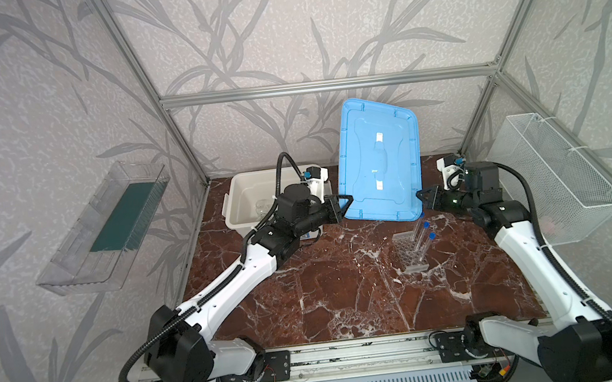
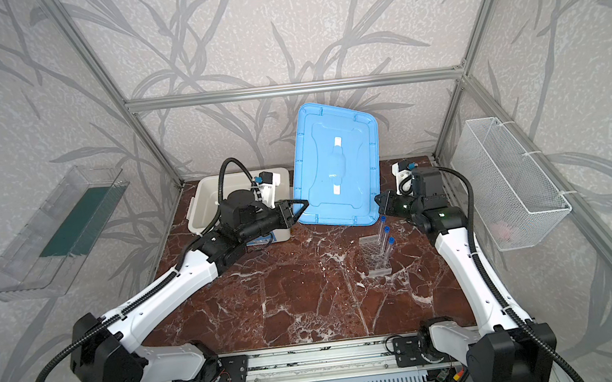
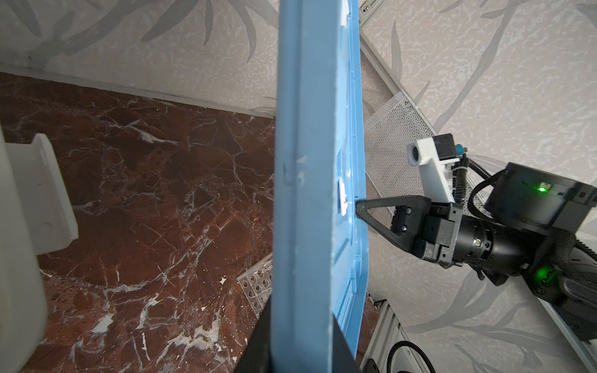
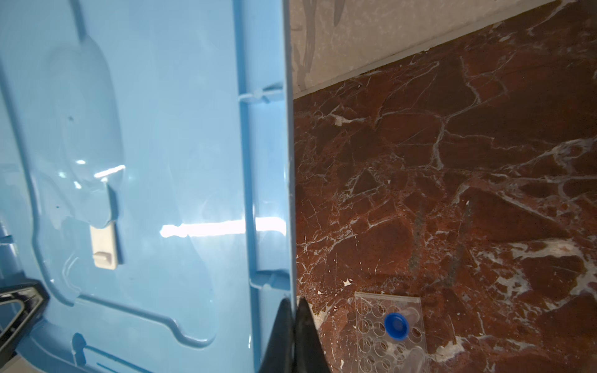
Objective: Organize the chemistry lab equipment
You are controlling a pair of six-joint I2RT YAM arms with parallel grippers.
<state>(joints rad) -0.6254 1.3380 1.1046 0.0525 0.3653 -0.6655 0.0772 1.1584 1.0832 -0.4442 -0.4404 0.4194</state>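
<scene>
Next, my right gripper swings forward and flips the lid handle side up before it covers the white tub (image 1: pixel 253 191), because the blue lid's bottom side (image 1: pixel 379 162) faces the front.
The flat blue lid (image 1: pixel 379 161) (image 2: pixel 336 165) is held up tilted over the back of the table. My left gripper (image 1: pixel 344 205) (image 3: pixel 302 326) is shut on its left edge. On the opposite rim my right gripper (image 1: pixel 422 197) (image 4: pixel 294 319) is pinched shut. Below the lid's right corner stands the clear tube rack (image 1: pixel 411 252) (image 4: pixel 387 336), with blue-capped test tubes (image 1: pixel 423 234) (image 2: pixel 385 238) upright in it. A clear glass vessel (image 1: pixel 261 208) sits inside the white tub (image 1: pixel 236 203), partly hidden by my left arm.
A white wire basket (image 1: pixel 554 173) hangs on the right wall. On the left wall is a clear shelf tray (image 1: pixel 107 228). Aluminium frame posts stand at the back corners. The tub occupies the back left of the marble tabletop (image 1: pixel 327 294).
</scene>
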